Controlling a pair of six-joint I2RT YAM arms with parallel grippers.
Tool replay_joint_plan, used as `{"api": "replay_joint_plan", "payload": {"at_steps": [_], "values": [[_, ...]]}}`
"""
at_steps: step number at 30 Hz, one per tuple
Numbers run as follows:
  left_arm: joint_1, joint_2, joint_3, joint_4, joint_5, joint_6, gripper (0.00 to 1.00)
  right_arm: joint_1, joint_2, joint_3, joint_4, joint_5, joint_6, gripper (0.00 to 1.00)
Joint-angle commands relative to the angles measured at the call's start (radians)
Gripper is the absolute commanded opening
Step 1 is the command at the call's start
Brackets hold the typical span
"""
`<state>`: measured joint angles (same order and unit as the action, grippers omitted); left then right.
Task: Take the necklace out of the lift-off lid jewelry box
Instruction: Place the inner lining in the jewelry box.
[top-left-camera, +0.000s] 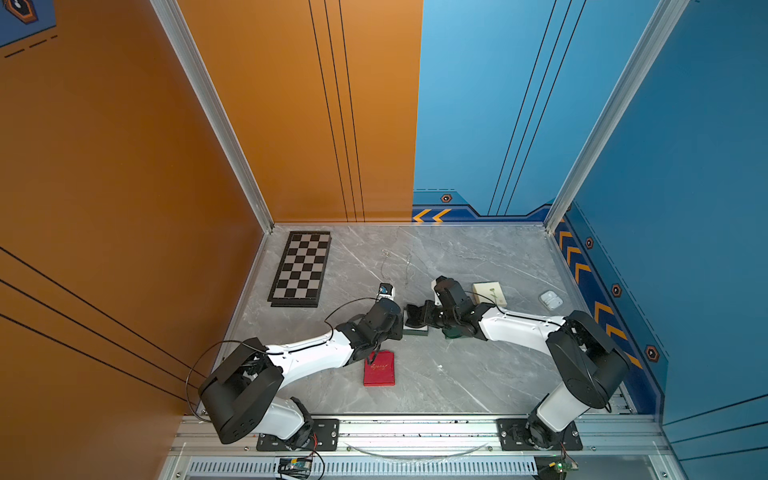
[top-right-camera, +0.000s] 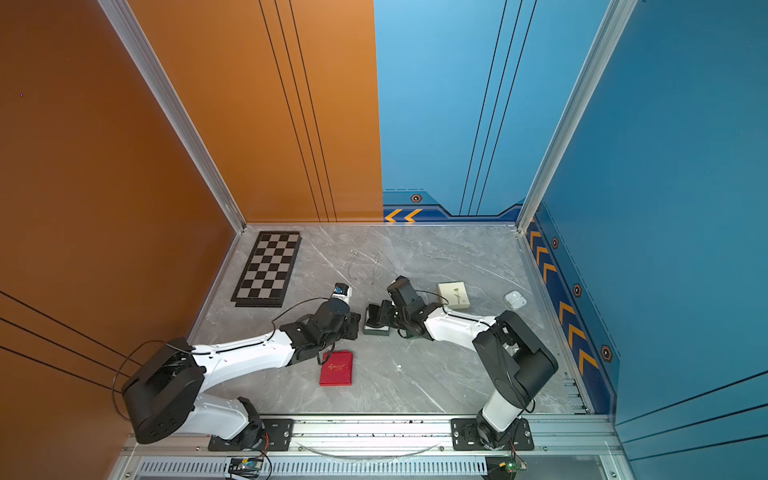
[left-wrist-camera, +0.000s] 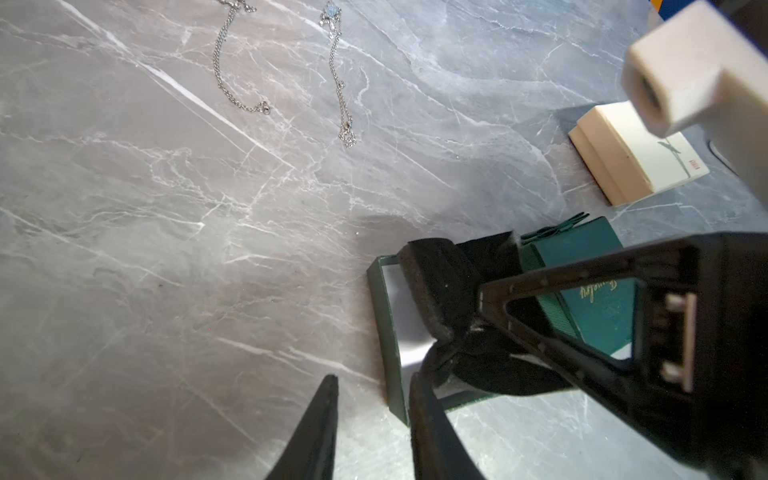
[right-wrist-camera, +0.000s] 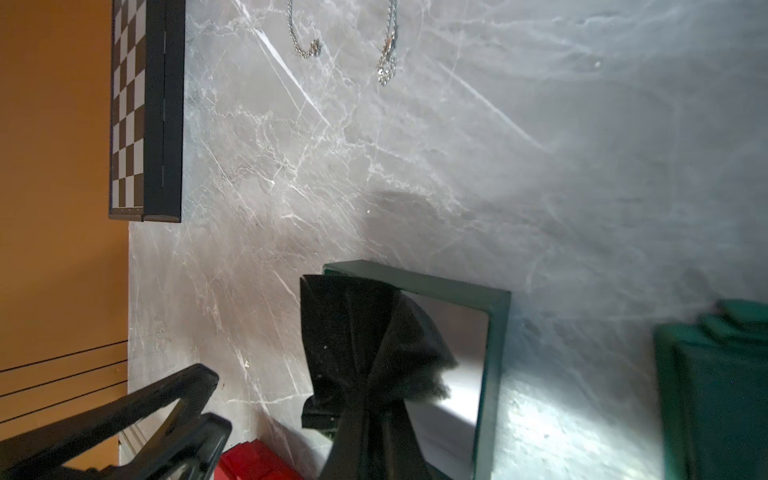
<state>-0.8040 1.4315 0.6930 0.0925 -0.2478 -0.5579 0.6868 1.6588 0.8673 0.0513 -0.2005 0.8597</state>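
The black velvet insert (right-wrist-camera: 348, 318) bunches up over the green box's side, so next my left gripper steadies the box while my right gripper presses the insert flat inside (right-wrist-camera: 454, 326).
The green jewelry box (left-wrist-camera: 384, 316) stands open on the marble, with a white floor showing inside (right-wrist-camera: 494, 332). Its green lid (left-wrist-camera: 598, 266) lies beside it (right-wrist-camera: 715, 395). My right gripper (right-wrist-camera: 365, 399) is shut on a black velvet insert (right-wrist-camera: 353, 324), held tilted above the box (top-left-camera: 413, 316). My left gripper (left-wrist-camera: 373, 380) is open just left of the box, with both fingers outside it. Two silver necklaces (left-wrist-camera: 237, 70) (left-wrist-camera: 340, 83) lie stretched out on the table farther back. No chain shows on the insert or in the box.
A red box (top-left-camera: 379, 368) lies under my left forearm. A cream box (top-left-camera: 489, 293) and a white earbud case (top-left-camera: 550, 299) sit to the right. A chessboard (top-left-camera: 300, 268) lies at the back left. Walls close in three sides.
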Motion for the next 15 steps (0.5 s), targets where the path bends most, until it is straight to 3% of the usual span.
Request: {"api": "replay_joint_plan", "payload": {"at_steps": [1, 15], "values": [[0.007, 0.022, 0.035, -0.013, 0.036, 0.002, 0.31, 0.007, 0.030, 0.034, -0.051, 0.015, -0.029, 0.08], [0.006, 0.139, 0.083, 0.030, 0.114, -0.019, 0.32, 0.002, 0.141, 0.175, -0.227, -0.022, -0.168, 0.08]]}}
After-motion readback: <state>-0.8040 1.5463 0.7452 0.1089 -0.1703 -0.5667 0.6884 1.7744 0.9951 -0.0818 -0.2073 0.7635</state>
